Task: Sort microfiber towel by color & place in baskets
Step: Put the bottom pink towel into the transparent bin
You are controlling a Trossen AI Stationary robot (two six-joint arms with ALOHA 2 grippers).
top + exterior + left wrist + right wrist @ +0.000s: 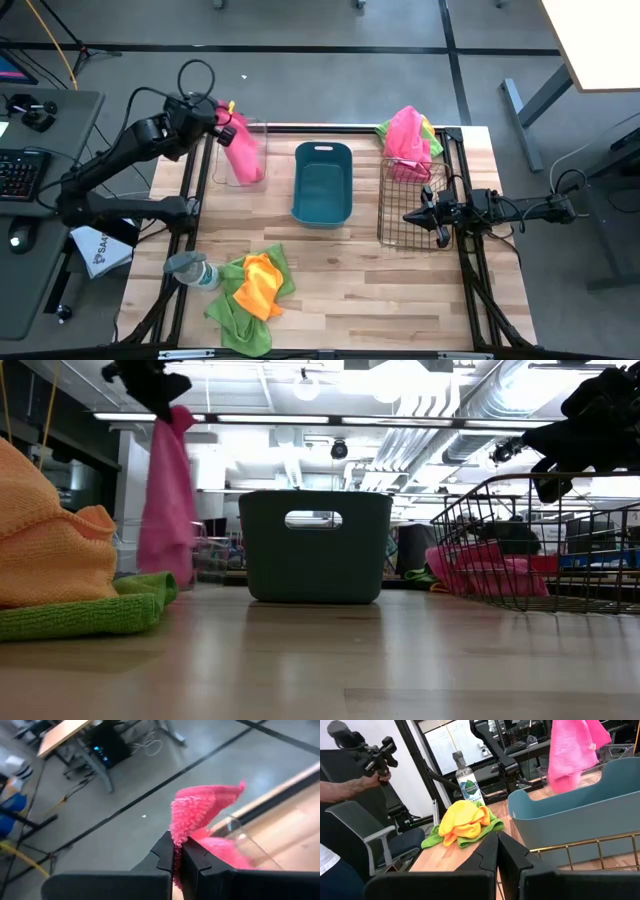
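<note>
I should continue to move my left gripper down until the rest of the towel folds in, and then let go, because the pink towel's lower end [249,174] hangs inside the clear plastic box [256,147].
My left gripper [224,113] is shut on a pink towel [243,148] above the clear plastic box [258,128] at the table's far left. The towel hangs down into the box [168,510]. The teal tub [322,182] stands mid-table and the wire-mesh basket [395,225] stands to its right. Pink and green towels [408,135] are heaped over the basket's far end. An orange towel [258,285] lies on a green towel [238,320] near the front edge. My right gripper [424,216] is shut and holds nothing, above the basket's near right part. My left gripper pinches the pink towel between its two fingers at an upper fold [179,836], and a flap of cloth [210,797] stands up past the fingertips. The towel [165,530] hangs slack below the fingers. Its lower end is down at the clear box.
A clear bottle with a grey cap [190,270] stands beside the towel pile at the near left. In the right wrist view a person's hand [367,777] holds a controller beyond the table. Bare wood lies between the tub and the near edge.
</note>
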